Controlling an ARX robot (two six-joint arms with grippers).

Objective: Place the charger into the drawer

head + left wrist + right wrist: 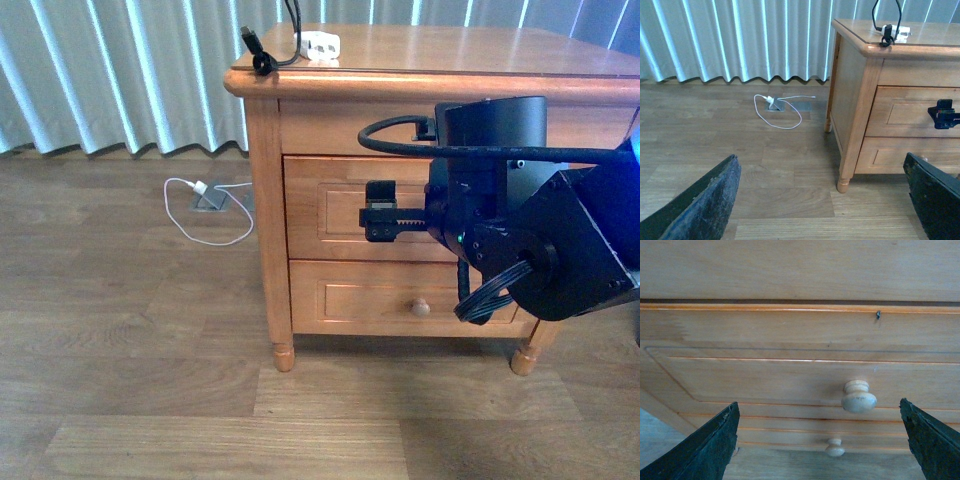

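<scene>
The top edge of the drawer (906,112) has a straight dark gap (915,86) running along it. So the drawer will slide easily and far out when I pull its knob.
The charger (320,44), a small white block, lies on top of the nightstand near its front left; its thin black cable ends in a black connector (262,62) at the top's front edge. The left wrist view shows the charger (892,30) too. The drawer (330,205) is the upper one and is closed. Its pale round knob (858,396) is close in front of my right gripper (820,440), which is open and empty. That gripper (380,212) hovers at the drawer front. My left gripper (820,200) is open above the floor, left of the nightstand.
A lower drawer with its own knob (421,307) sits beneath. A white cable with a white plug (200,190) lies on the wooden floor by a floor socket. Curtains (120,70) hang behind. The nightstand's front left leg (842,185) is near my left gripper.
</scene>
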